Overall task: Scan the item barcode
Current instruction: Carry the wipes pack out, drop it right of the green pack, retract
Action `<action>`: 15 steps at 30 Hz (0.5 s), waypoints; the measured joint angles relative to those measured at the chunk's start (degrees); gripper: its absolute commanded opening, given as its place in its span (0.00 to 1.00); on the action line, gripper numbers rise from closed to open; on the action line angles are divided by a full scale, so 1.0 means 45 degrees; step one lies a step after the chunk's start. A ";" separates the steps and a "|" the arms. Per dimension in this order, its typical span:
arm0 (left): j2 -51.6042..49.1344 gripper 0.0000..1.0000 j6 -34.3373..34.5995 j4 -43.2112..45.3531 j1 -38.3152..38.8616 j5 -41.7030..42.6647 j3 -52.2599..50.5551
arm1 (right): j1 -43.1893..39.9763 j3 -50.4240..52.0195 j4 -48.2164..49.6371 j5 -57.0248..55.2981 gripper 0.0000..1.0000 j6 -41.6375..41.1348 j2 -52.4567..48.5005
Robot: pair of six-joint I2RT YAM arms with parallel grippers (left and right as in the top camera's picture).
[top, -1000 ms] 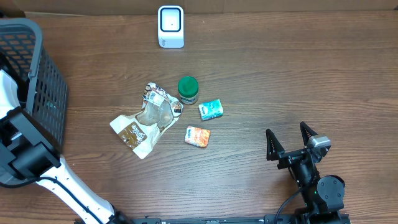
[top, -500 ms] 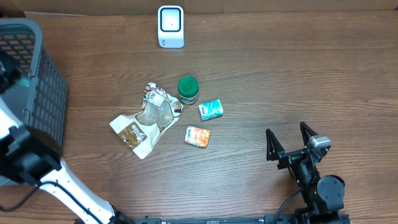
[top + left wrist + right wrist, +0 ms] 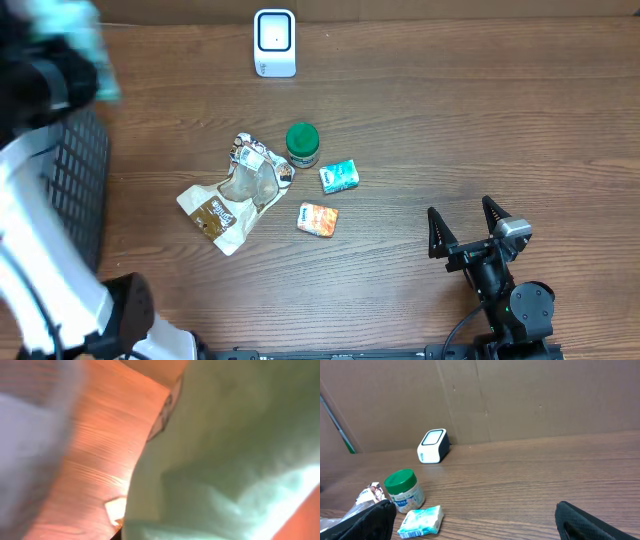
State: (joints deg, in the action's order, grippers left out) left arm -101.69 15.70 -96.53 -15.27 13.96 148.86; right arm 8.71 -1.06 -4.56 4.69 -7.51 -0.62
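My left gripper keeps bringing the pale teal soft pack across, since there is open wood (image 3: 384,162) beside the small teal pack, and will let go of it there.
A pale teal soft pack (image 3: 72,33) shows as a blur at the back left corner, above the basket, with my left gripper (image 3: 82,62) shut on it. In the left wrist view the pack (image 3: 225,450) fills most of the frame and hides the fingers. The white barcode scanner (image 3: 275,42) stands at the back of the table, right of the held pack, and shows in the right wrist view as the scanner (image 3: 432,445). My right gripper (image 3: 466,232) rests open near the front right, nothing between its fingers (image 3: 372,520).
A dark mesh basket (image 3: 70,190) stands at the left edge. Mid-table lie a green-lidded jar (image 3: 302,144), a small teal pack (image 3: 339,176), an orange pack (image 3: 318,219) and crumpled snack bags (image 3: 238,190). A cardboard wall (image 3: 520,395) backs the table.
My left arm has swung up from the basket toward the back left, lifting the pale teal pack into view. The right arm and the table items have not moved.
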 measured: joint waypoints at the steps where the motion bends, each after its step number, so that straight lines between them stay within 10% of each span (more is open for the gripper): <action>1: -0.0189 0.05 -0.0355 0.0063 0.0899 0.0151 -0.0423 | 0.0000 0.0000 0.0005 0.0000 1.00 0.0010 0.0000; 15: -0.2225 0.06 -0.1948 0.5702 0.8170 0.0967 -0.7553 | -0.0005 0.0000 0.0000 0.0005 1.00 0.0005 0.0000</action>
State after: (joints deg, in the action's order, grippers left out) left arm -111.70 6.94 -70.87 21.50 18.31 114.87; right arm 8.69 -1.06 -4.56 4.71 -7.49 -0.62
